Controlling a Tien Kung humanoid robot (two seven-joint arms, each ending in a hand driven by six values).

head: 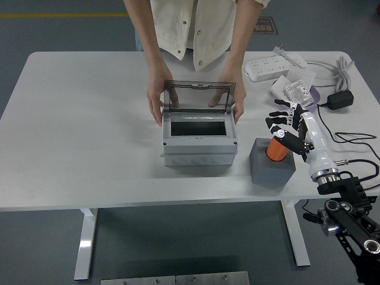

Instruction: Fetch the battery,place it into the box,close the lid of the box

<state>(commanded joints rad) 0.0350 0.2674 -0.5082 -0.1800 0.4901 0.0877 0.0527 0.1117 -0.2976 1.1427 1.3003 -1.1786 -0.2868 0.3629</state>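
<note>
The orange battery (276, 149) is sunk in the dark grey holder (272, 168), so it will slide up and leave a round hole when the robot lifts it.
A grey box (198, 142) sits mid-table with its clear lid (199, 96) standing open. A person at the far side has both hands (157, 101) on the box's sides near the lid. To its right an orange battery (275, 149) stands upright in a dark grey block holder (270, 167). My right hand (284, 125) comes in from the lower right and hovers just above and beside the battery, its fingers spread and holding nothing. The inside of the box looks dark and bare.
At the back right lie a white power strip (270, 67), a white cable (332, 68), a black adapter (339, 99) and some small packets (297, 90). Black wires trail off the right table edge.
</note>
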